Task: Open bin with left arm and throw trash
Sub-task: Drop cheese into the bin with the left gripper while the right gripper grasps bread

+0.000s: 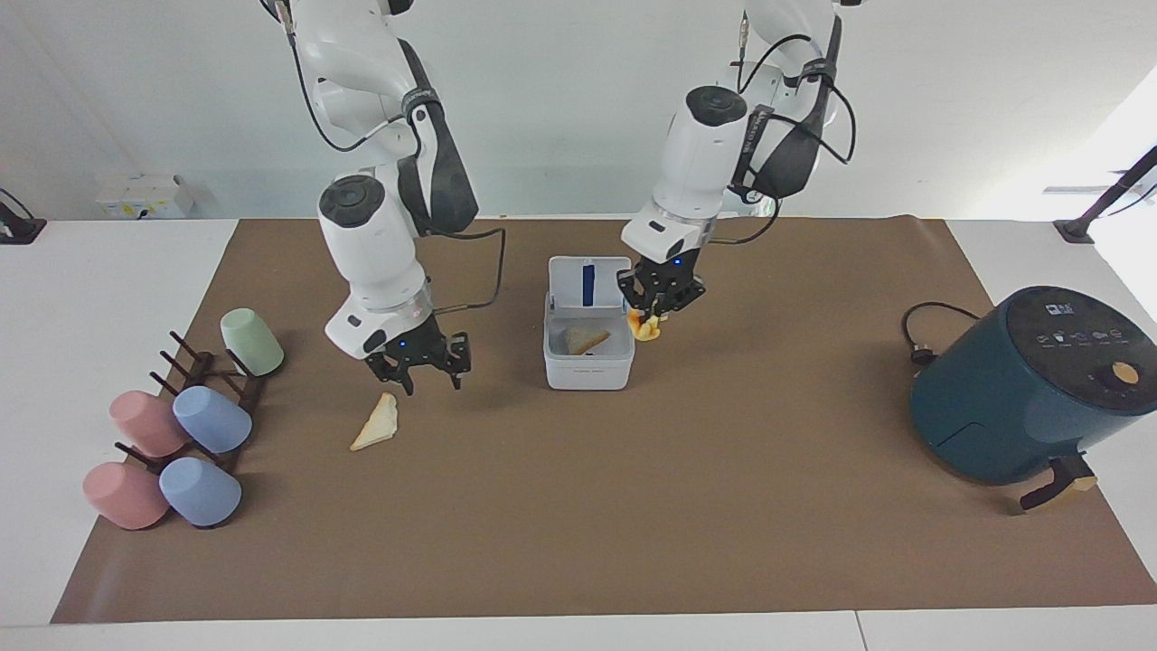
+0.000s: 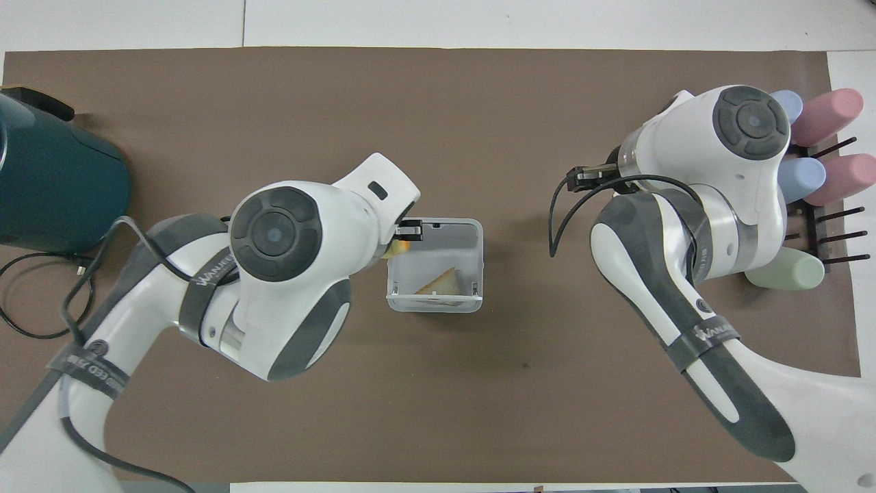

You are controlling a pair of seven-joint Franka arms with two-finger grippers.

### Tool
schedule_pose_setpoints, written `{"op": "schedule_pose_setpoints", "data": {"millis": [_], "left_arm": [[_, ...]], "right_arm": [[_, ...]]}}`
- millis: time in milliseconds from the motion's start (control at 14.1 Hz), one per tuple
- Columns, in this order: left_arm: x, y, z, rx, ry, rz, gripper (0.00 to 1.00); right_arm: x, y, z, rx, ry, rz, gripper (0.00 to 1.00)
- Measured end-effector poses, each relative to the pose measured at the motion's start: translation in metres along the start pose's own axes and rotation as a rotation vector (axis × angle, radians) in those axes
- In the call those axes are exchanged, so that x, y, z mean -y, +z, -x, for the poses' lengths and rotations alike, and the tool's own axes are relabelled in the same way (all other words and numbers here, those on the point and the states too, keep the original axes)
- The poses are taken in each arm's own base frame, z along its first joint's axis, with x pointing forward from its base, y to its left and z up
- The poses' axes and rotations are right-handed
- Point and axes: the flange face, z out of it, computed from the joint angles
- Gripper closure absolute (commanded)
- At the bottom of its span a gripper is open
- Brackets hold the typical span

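Note:
The yellow-orange slice is at the bin's rim, so my left gripper, holding it, should drop it inside the bin and retreat before my right gripper comes over.
The white bin stands mid-mat with its lid tipped up open. One bread triangle lies inside it and also shows in the overhead view. My left gripper is shut on the yellow-orange slice and holds it at the bin's rim, on the side toward the left arm's end. My right gripper is open and empty, just above the second bread triangle on the mat. In the overhead view that triangle is hidden under the right arm.
A dark-teal round appliance with its cord stands at the left arm's end of the table. A dark rack with several pastel cups sits at the right arm's end, close to the right arm.

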Motion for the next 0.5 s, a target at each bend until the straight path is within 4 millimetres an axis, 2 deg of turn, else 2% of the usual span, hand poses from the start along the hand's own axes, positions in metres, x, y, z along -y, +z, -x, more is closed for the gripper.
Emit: {"op": "schedule_pose_setpoints", "data": {"millis": [142,283,495], "left_arm": [[-0.026,0.01,0.013,-0.006,0.031,0.018,0.0],[-0.032,0.009,0.017,-0.008,0.038,0.023,0.0],[-0.026,0.005,0.014,-0.004,0.028,0.015,0.0]], "right_arm": [[-0.033,0.024,0.016,0.038,0.036,0.01,0.33],[-0.038,0.044,0.031,0.036,0.041,0.013,0.32],[-0.037,0.067,0.045,0.041,0.036,0.016,0.32]]}}
